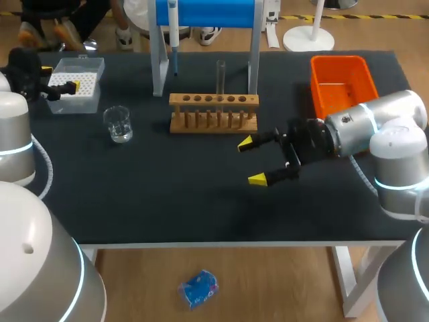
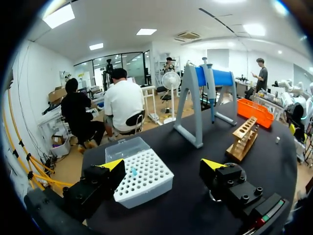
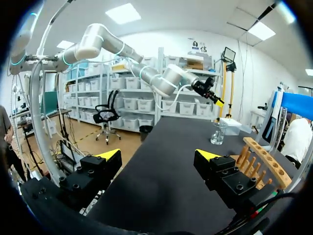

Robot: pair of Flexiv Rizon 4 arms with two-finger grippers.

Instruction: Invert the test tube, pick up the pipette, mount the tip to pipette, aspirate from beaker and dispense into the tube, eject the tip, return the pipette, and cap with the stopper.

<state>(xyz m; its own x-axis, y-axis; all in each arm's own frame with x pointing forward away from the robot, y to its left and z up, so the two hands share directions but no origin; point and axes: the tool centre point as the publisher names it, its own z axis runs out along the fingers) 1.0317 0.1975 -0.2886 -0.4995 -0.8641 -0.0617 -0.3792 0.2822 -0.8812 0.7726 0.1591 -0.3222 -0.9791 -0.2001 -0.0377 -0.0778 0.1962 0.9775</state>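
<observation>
Only the thin blue piece's top (image 2: 134,171) can be seen above the tip box's holes (image 2: 143,173), so I expect the blue piece to have a hidden tapered end when I lift it.
A clear test tube (image 1: 220,77) stands upright in the wooden rack (image 1: 213,113). The pipette (image 1: 173,30) hangs on the blue stand (image 1: 204,13) behind it. A glass beaker (image 1: 118,124) sits left of the rack, and the white tip box (image 1: 74,84) lies at the far left. My left gripper (image 1: 60,78) hovers open at the tip box (image 2: 142,176), which lies just ahead of its fingers. My right gripper (image 1: 258,161) is open and empty above the mat, in front of the rack's right end (image 3: 261,164). A small pale piece (image 2: 277,140), perhaps the stopper, lies to the right and in front of the rack, by my right gripper.
An orange bin (image 1: 342,84) stands at the back right, beside my right arm. The stand's grey legs (image 1: 158,67) flank the rack. Dark mat (image 1: 167,194) stretches bare across the front of the table.
</observation>
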